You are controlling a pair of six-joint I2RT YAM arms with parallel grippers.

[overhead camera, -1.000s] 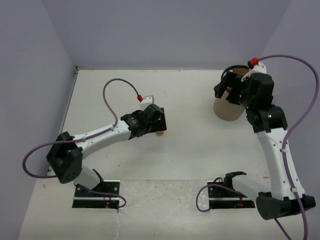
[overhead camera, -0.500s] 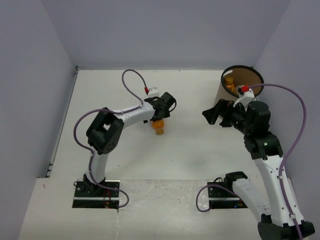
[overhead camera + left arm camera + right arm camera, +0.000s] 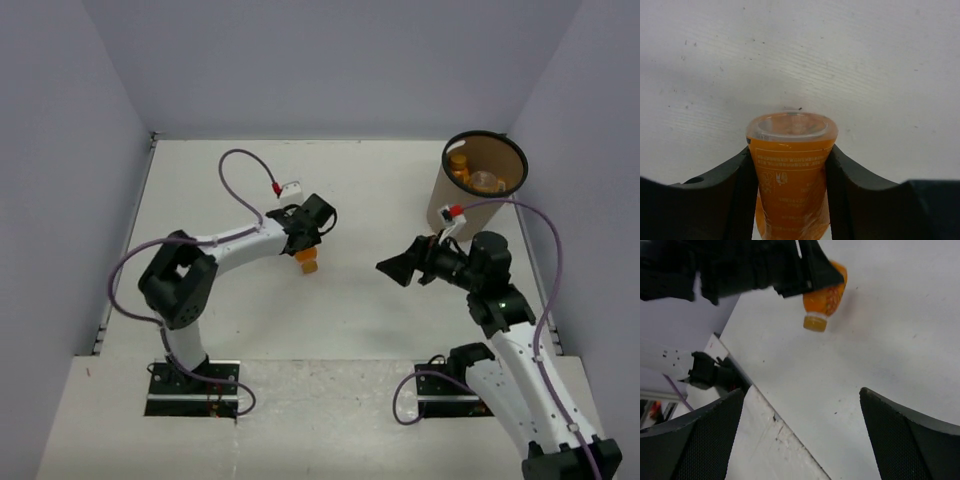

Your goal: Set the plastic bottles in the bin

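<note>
The tan bin point(image 3: 474, 190) is too far away from my left gripper, which is holding the orange bottle, so my right gripper should take the bottle's cap point(image 3: 815, 323) for the drop.
A stubby orange plastic bottle point(image 3: 791, 180) stands wedged between the two black fingers of my left gripper point(image 3: 791, 190), which is shut on it. From above, that bottle point(image 3: 306, 260) hangs below the left gripper point(image 3: 308, 240) near the table's middle. In the right wrist view the same bottle point(image 3: 823, 302) juts out under the left arm's dark body. My right gripper point(image 3: 802, 435) is open with only bare table between its fingers; from above the right gripper point(image 3: 398, 268) points left, apart from the bottle. The tan bin point(image 3: 455, 205) stands at the far right, with orange bottles point(image 3: 459, 165) inside.
The table's left edge point(image 3: 135, 230) meets the purple wall. Both arm bases sit on black plates point(image 3: 195, 385) at the near edge. A purple cable point(image 3: 235, 165) loops above the left arm.
My left gripper has closed on the orange bottle. The right arm has swung away from the bin, down and to the left, its gripper staying open.
</note>
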